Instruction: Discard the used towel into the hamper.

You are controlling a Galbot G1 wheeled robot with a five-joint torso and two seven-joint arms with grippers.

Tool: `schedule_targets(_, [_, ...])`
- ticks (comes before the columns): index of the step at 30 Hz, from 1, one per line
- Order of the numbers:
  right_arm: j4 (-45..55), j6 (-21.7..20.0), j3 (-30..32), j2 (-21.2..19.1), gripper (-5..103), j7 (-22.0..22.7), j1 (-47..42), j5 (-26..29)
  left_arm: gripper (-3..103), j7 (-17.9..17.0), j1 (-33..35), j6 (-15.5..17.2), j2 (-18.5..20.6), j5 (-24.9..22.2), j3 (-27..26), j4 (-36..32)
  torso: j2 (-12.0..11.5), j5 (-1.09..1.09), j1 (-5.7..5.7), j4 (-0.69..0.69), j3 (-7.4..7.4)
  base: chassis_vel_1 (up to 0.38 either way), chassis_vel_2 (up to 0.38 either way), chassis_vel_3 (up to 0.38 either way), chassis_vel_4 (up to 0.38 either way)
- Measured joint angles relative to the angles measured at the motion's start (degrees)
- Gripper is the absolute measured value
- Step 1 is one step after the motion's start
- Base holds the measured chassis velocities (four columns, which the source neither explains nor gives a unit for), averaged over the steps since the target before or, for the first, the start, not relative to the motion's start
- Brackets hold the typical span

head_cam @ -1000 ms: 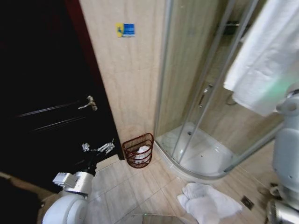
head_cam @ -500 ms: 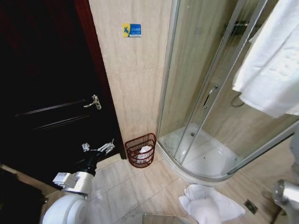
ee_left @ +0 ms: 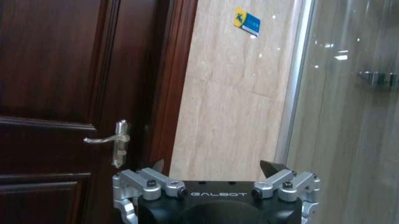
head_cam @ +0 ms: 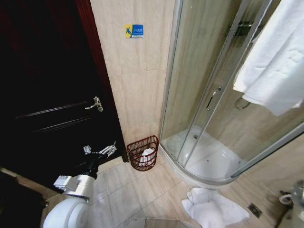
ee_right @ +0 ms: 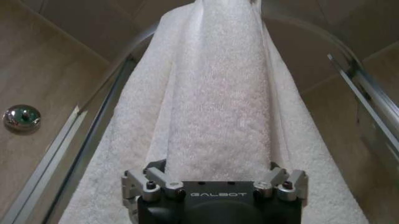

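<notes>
The large white towel (head_cam: 280,54) should trail under my right gripper in a long, limp tail when I take it to the hamper, because its lower edge (head_cam: 259,100) is hanging loose.
The hamper (head_cam: 142,153), a small reddish-brown open-weave basket, stands on the floor against the tiled wall by the shower, with something white inside it. A large white towel (head_cam: 275,61) hangs at the upper right in the head view. In the right wrist view the same towel (ee_right: 212,93) runs away from my right gripper (ee_right: 215,164), which is open with the cloth lying between its fingers. My left gripper (head_cam: 99,151) is open and holds nothing; it hovers low in front of the dark door, left of the hamper.
A second white towel (head_cam: 211,206) lies crumpled on the floor tiles near the shower tray (head_cam: 209,164). The curved glass shower enclosure (head_cam: 209,95) fills the right side. A dark wooden door (head_cam: 47,95) with a metal handle (head_cam: 96,104) stands to the left.
The head camera shifted, so the scene sits slightly lower and rightward. My right arm has mostly moved out of the head view past the right edge, with only a small part left in the lower right corner. The hanging towel swung slightly left.
</notes>
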Motion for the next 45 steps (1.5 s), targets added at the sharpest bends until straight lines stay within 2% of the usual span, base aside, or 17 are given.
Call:
schedule_targets(4, [0.6, -0.2, 0.3, -1.8, 84, -0.2, -0.7, 0.9, 100, 0.0, 0.0, 0.0, 0.0, 0.0, 0.0, 0.0, 0.0, 0.0, 0.0, -0.02, 0.0, 0.0, 0.0, 0.0, 0.0])
schedule_targets(8, [1.2, -1.0, 1.0, -3.9, 68, -0.5, -0.9, 2.7, 100, 0.0, 0.0, 0.0, 0.0, 0.0, 0.0, 0.0, 0.0, -0.01, 0.0, -0.01, 0.0, 0.0, 0.0, 0.0, 0.0])
schedule_targets(11, [0.9, -1.0, 1.7, -4.7, 64, -1.2, -1.1, 3.3, 100, 0.0, 0.0, 0.0, 0.0, 0.0, 0.0, 0.0, 0.0, 0.0, 0.01, -0.01, 0.01, 0.0, 0.0, 0.0, 0.0])
schedule_targets(13, [0.3, -0.8, 2.6, -5.9, 56, -2.0, -1.5, 4.3, 100, 0.0, 0.0, 0.0, 0.0, 0.0, 0.0, 0.0, 0.0, -0.01, 0.01, -0.02, 0.01, 0.0, 0.0, 0.0, 0.0])
schedule_targets(14, [0.3, -0.8, 2.6, -5.9, 56, -2.0, -1.5, 4.3, 100, 0.0, 0.0, 0.0, 0.0, 0.0, 0.0, 0.0, 0.0, -0.01, 0.01, -0.02, 0.01, 0.0, 0.0, 0.0, 0.0])
schedule_targets(15, [0.5, -0.9, 2.9, -6.0, 48, -1.9, -1.8, 4.9, 100, 0.0, 0.0, 0.0, 0.0, 0.0, 0.0, 0.0, 0.0, 0.01, 0.01, -0.03, 0.01, 0.0, 0.0, 0.0, 0.0])
schedule_targets(17, [1.1, -1.4, 3.1, -5.7, 48, -1.6, -2.0, 5.5, 100, 0.0, 0.0, 0.0, 0.0, 0.0, 0.0, 0.0, 0.0, 0.02, 0.01, -0.03, 0.01, 0.0, 0.0, 0.0, 0.0])
schedule_targets(20, [3.3, -2.1, 3.8, -5.2, 36, -0.7, -3.1, 6.2, 100, 0.0, 0.0, 0.0, 0.0, 0.0, 0.0, 0.0, 0.0, -0.01, 0.01, 0.02, 0.02, 0.0, 0.0, 0.0, 0.0])
schedule_targets(24, [3.8, -2.1, 4.6, -6.2, 28, -0.6, -3.9, 6.9, 100, 0.0, 0.0, 0.0, 0.0, 0.0, 0.0, 0.0, 0.0, -0.01, 0.02, 0.0, 0.02, 0.0, 0.0, 0.0, 0.0])
schedule_targets(30, [5.1, -2.2, 5.8, -10.7, 9, 0.0, -5.8, 10.9, 100, 0.0, 0.0, 0.0, 0.0, 0.0, 0.0, 0.0, 0.1, -0.01, 0.02, -0.03, 0.02, 0.0, 0.0, 0.0, 0.0])
schedule_targets(33, [5.9, -2.2, 6.0, -11.6, 5, -0.2, -6.0, 11.8, 100, 0.0, 0.0, 0.0, 0.0, 0.0, 0.0, 0.0, 0.1, -0.01, 0.02, -0.03, 0.02, 0.0, 0.0, 0.0, 0.0])
schedule_targets(39, [8.3, -2.3, 6.7, -11.3, 5, -0.3, -7.8, 12.5, 100, 0.0, 0.0, 0.0, 0.0, 0.0, 0.0, 0.0, 0.1, -0.02, 0.02, 0.01, 0.02, 0.0, 0.0, 0.0, 0.0])
schedule_targets(45, [13.5, -1.8, 13.6, -9.5, 5, -0.7, -18.1, 10.9, 100, 0.0, 0.0, 0.0, 0.0, 0.0, 0.0, 0.0, 0.1, -0.03, 0.02, 0.01, 0.02, 0.0, 0.0, 0.0, 0.0])
